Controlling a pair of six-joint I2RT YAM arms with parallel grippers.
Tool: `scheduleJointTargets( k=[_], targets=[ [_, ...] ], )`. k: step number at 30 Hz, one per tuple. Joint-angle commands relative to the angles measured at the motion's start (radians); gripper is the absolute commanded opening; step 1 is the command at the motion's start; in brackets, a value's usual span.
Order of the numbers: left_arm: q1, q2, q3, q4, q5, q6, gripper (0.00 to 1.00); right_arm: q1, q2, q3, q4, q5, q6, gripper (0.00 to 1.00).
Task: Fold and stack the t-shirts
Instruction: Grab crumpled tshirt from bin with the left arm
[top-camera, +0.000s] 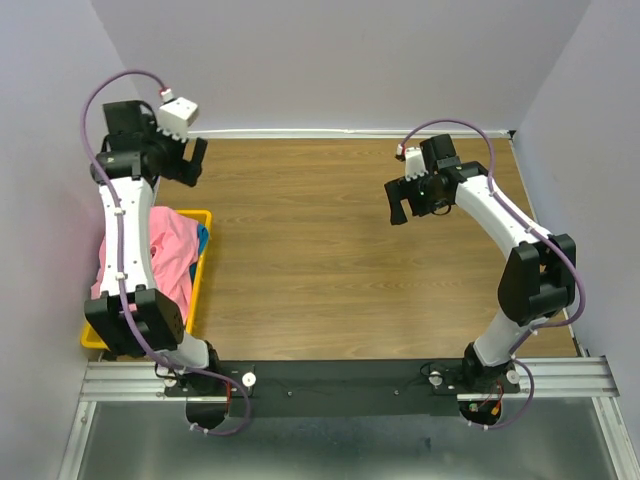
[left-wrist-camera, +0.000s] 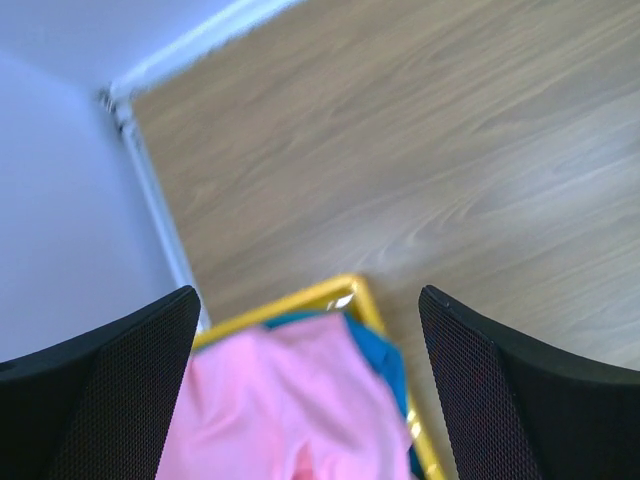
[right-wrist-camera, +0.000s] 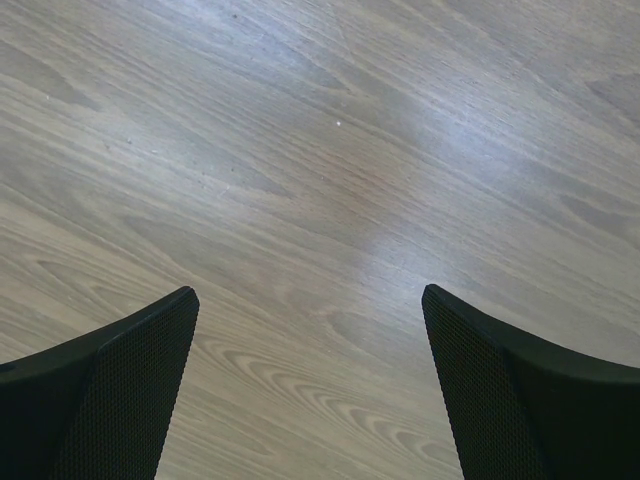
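I should continue to lower my left gripper into the yellow bin until its open fingers are on both sides of a pink fold (top-camera: 163, 260), because the pink t-shirt (top-camera: 178, 240) lies uncovered on top of the blue shirt.
A pink t-shirt (top-camera: 170, 245) lies crumpled on top in the yellow bin (top-camera: 204, 262) at the table's left edge. A blue shirt (top-camera: 203, 238) peeks out at its far right side. The left wrist view shows the pink t-shirt (left-wrist-camera: 290, 400) over the blue shirt (left-wrist-camera: 378, 350). My left gripper (top-camera: 188, 160) is open and empty, raised above the table just beyond the bin's far end. My right gripper (top-camera: 412, 203) is open and empty above bare table at the right. No green or orange shirt shows.
The wooden table (top-camera: 350, 250) stretches between the arms. Pale grey walls (top-camera: 330, 60) close in the back and both sides. The left arm (top-camera: 130, 250) hangs over the bin and hides part of it. A black rail (top-camera: 340, 385) runs along the near edge.
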Motion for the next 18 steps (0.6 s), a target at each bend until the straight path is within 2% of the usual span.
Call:
scheduleJointTargets(
  k=[1, 8, 11, 18],
  targets=[
    [0.153, -0.025, -0.020, -0.232, 0.056, 0.159, 0.98, 0.002, 0.005, 0.014, -0.019, -0.031, -0.012, 1.00],
    [0.363, -0.089, -0.207, -0.285, 0.035, 0.339, 0.98, 0.002, 0.048, 0.038, -0.028, -0.066, -0.002, 1.00],
    [0.398, -0.098, -0.305, -0.269, -0.011, 0.360, 0.98, 0.002, 0.067, 0.058, -0.031, -0.080, -0.001, 1.00],
    [0.403, -0.144, -0.465, -0.168, -0.126, 0.354, 0.98, 0.004, 0.106, 0.090, -0.051, -0.098, 0.002, 1.00]
  ],
)
